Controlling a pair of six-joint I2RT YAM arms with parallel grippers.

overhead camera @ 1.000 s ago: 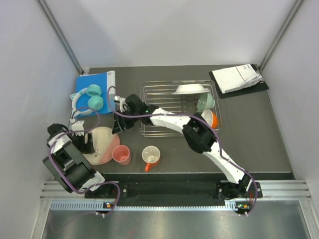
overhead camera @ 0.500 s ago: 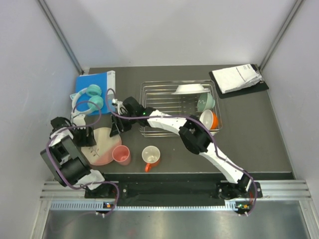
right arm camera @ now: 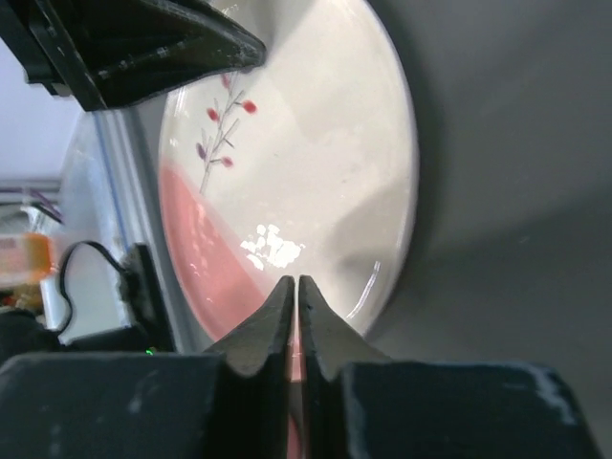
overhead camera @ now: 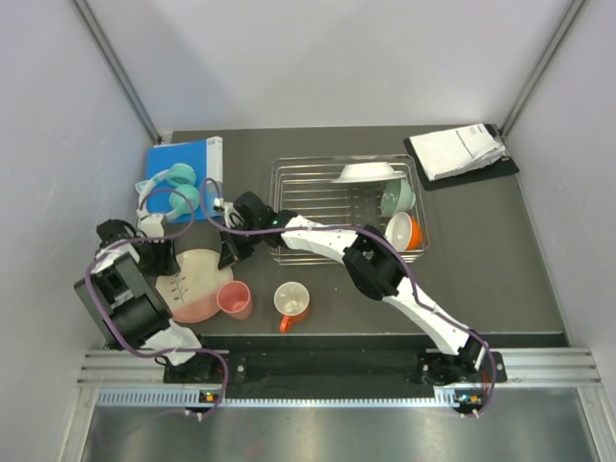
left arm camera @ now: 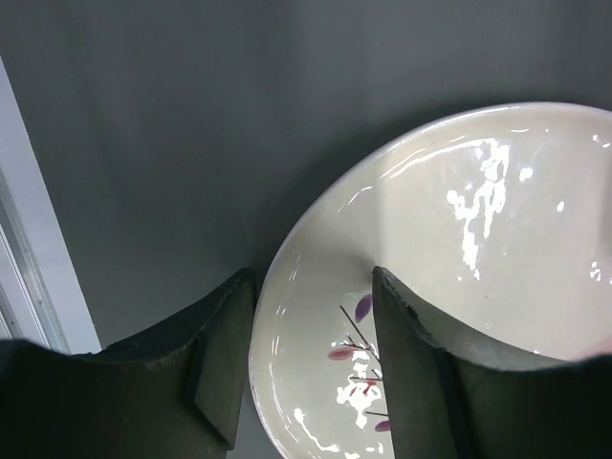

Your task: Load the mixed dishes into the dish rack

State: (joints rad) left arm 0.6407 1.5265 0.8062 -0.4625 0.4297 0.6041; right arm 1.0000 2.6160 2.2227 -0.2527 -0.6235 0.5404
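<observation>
Next, I lift clear, open and straddle the plate's rim nearer the blue book (overhead camera: 213,252): my right gripper's shut fingers sit over the plate's edge (overhead camera: 227,270), its rim outside them.
The cream-and-pink plate (overhead camera: 197,286) with its twig motif lies on the table at the front left. My left gripper (overhead camera: 167,261) is at its left edge and stands open. The plate's rim (left arm camera: 287,287) passes between the fingers, one outside over the table and one over the plate. My right gripper (overhead camera: 229,254) reaches from the right, shut, with its tips (right arm camera: 294,284) over the plate's (right arm camera: 287,143) other edge and nothing seen between them. The pink cup (overhead camera: 234,299) and the orange mug (overhead camera: 292,301) stand beside the plate. The dish rack (overhead camera: 332,210) holds the white shallow bowl (overhead camera: 369,171), mint-green bowl (overhead camera: 397,197) and orange bowl (overhead camera: 406,230).
A blue book (overhead camera: 178,159) with mint headphones (overhead camera: 175,190) on it lies at the back left, close to my left arm. White papers on a black board (overhead camera: 460,152) lie at the back right. Grey walls close in both sides.
My right gripper has shut and edged toward the plate. My left gripper's jaws have narrowed around the plate's rim, and that arm has shifted back along the plate's left side.
</observation>
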